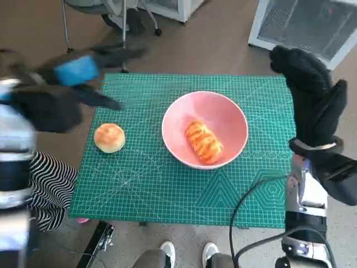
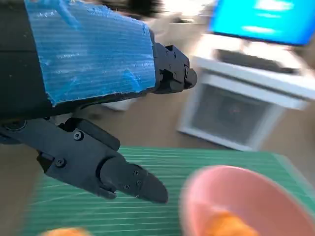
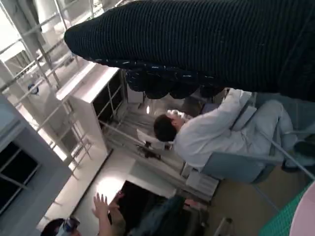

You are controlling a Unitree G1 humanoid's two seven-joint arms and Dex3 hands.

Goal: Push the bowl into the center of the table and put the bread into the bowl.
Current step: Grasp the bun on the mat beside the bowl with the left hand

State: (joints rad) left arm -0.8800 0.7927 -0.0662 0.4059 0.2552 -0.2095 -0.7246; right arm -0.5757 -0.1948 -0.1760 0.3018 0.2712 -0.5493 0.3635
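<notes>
I expect the round golden bun point(image 1: 109, 138) to settle against the striped bread when I drop it into the pink bowl, because the bowl has open space point(image 1: 179, 139) beside that bread.
The pink bowl point(image 1: 223, 114) stands near the middle of the green cutting mat point(image 1: 167, 190), and a striped orange bread point(image 1: 203, 142) lies inside it. A round golden bun point(image 1: 109, 137) sits on the mat to the bowl's left. My left hand point(image 1: 72, 84) is blurred, raised over the mat's far left corner, fingers point(image 2: 123, 179) spread and holding nothing. The left wrist view shows the bowl point(image 2: 256, 196) with the bread point(image 2: 224, 223) beyond those fingers. My right hand point(image 1: 312, 95) is lifted beside the mat's right edge, away from the bowl, holding nothing.
A white appliance point(image 1: 312, 22) stands on the floor beyond the far right corner, chair legs point(image 1: 122, 22) at the far left. A person's striped clothing point(image 1: 50, 190) is by the left edge, shoes point(image 1: 187, 254) at the front. A black cable point(image 1: 245, 212) crosses the near right corner.
</notes>
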